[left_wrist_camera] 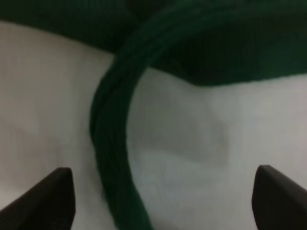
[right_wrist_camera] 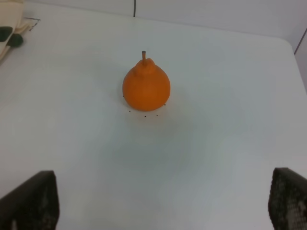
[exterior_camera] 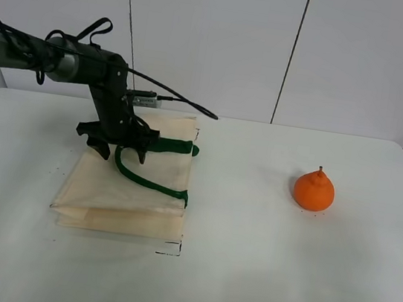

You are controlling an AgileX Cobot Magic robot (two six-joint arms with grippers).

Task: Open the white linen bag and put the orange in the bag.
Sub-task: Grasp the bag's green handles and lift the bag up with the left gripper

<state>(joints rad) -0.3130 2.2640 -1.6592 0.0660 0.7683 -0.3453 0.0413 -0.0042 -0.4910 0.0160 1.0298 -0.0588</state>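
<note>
My gripper will make the bag's upper side (exterior_camera: 131, 194) rise off the lower one when I lift the handle, because the dark green handle ends (exterior_camera: 182, 195) at the bag's edge.
The white linen bag (exterior_camera: 123, 200) lies flat on the left of the table, its dark green handles (exterior_camera: 148, 181) on top. My left gripper (exterior_camera: 121, 153) hovers open just over the bag, its jaws on either side of one handle. The left wrist view shows that handle (left_wrist_camera: 110, 143) curving across the cream cloth (left_wrist_camera: 201, 158) between the open fingertips (left_wrist_camera: 53, 199). The orange (exterior_camera: 314, 191) stands alone on the right, well away from the bag. In the right wrist view the orange (right_wrist_camera: 146, 88) sits ahead of my open, empty right gripper (right_wrist_camera: 158, 203). The right arm is not in the exterior view.
The white table (exterior_camera: 258, 279) has small black corner marks (exterior_camera: 169, 250) by the bag's near right corner. A black cable (exterior_camera: 185, 104) runs from the left arm above the bag's far edge. A white panelled wall stands behind. A bag corner (right_wrist_camera: 4, 51) shows in the right wrist view.
</note>
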